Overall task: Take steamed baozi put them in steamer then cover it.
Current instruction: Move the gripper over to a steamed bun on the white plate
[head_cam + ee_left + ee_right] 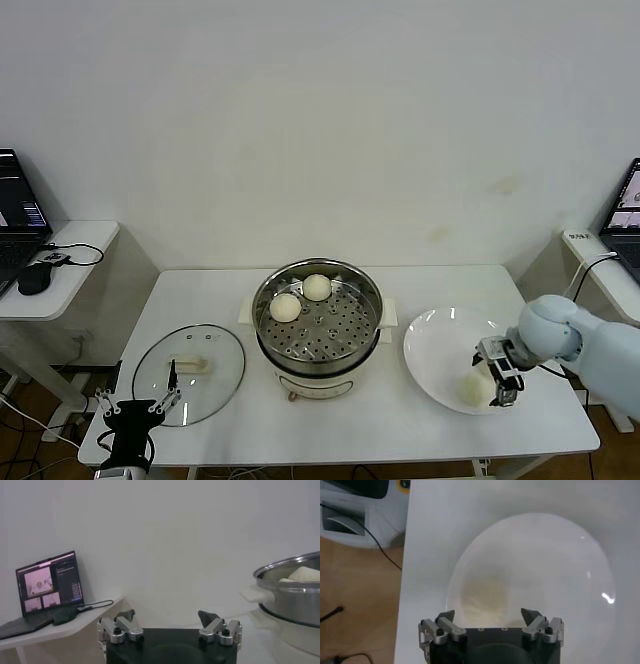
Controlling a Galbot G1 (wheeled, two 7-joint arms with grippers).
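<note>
The robot's right gripper blocks the view of the white plate beside this baozi (pixel 476 388), so the robot should expect another baozi hidden there when it carries this one away.
The steamer (pixel 318 322) stands mid-table with two baozi inside, one (pixel 286 307) on the left and one (pixel 317 287) behind it. Two more baozi (pixel 472 388) lie on the white plate (pixel 435 345) to the right. My right gripper (pixel 492 382) is open just above and beside one of these baozi. In the right wrist view the baozi (pixel 487 600) sits between the spread fingertips of that gripper (pixel 488 615). The cover (pixel 189 373) lies flat on the table to the left. My left gripper (pixel 135 408) is open and empty at the table's front left corner.
Side tables with laptops stand at the far left (pixel 15 215) and far right (pixel 628 205). A mouse (pixel 33 280) and cables lie on the left one. The left wrist view shows the steamer's wall (pixel 290 595) and the left laptop (pixel 47 582).
</note>
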